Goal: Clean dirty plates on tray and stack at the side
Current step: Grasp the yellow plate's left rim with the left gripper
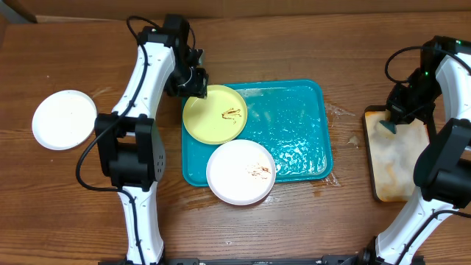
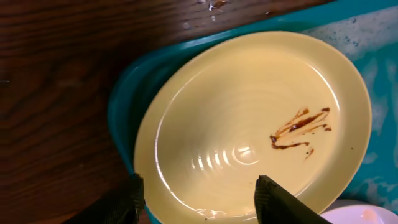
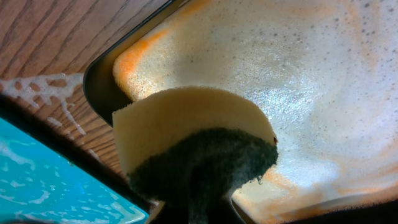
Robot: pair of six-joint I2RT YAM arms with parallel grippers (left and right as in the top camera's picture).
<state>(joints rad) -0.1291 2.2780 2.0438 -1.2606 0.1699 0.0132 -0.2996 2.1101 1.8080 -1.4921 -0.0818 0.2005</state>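
Observation:
Next, my left gripper moves back toward the tray's corner and straddles the plate's rim (image 2: 147,134) before it grips, since it is too far over the yellow-green plate (image 2: 202,177).
A pale yellow-green plate (image 1: 215,112) with a brown smear lies in the far left corner of the wet teal tray (image 1: 294,132). My left gripper (image 1: 193,86) is open at this plate's far left rim; in the left wrist view its fingers (image 2: 199,199) straddle the plate (image 2: 249,118). A white plate (image 1: 241,171) with a brown smear overlaps the tray's near rim. A clean white plate (image 1: 64,119) lies on the table at the far left. My right gripper (image 1: 388,125) is shut on a yellow and green sponge (image 3: 193,137) over the foamy tray.
A smaller dark-rimmed tray (image 1: 401,158) with foamy whitish-orange liquid stands at the right; its rim shows in the right wrist view (image 3: 99,74). Foam splashes mark the wood between the two trays (image 1: 342,114). Black cables hang by both arms.

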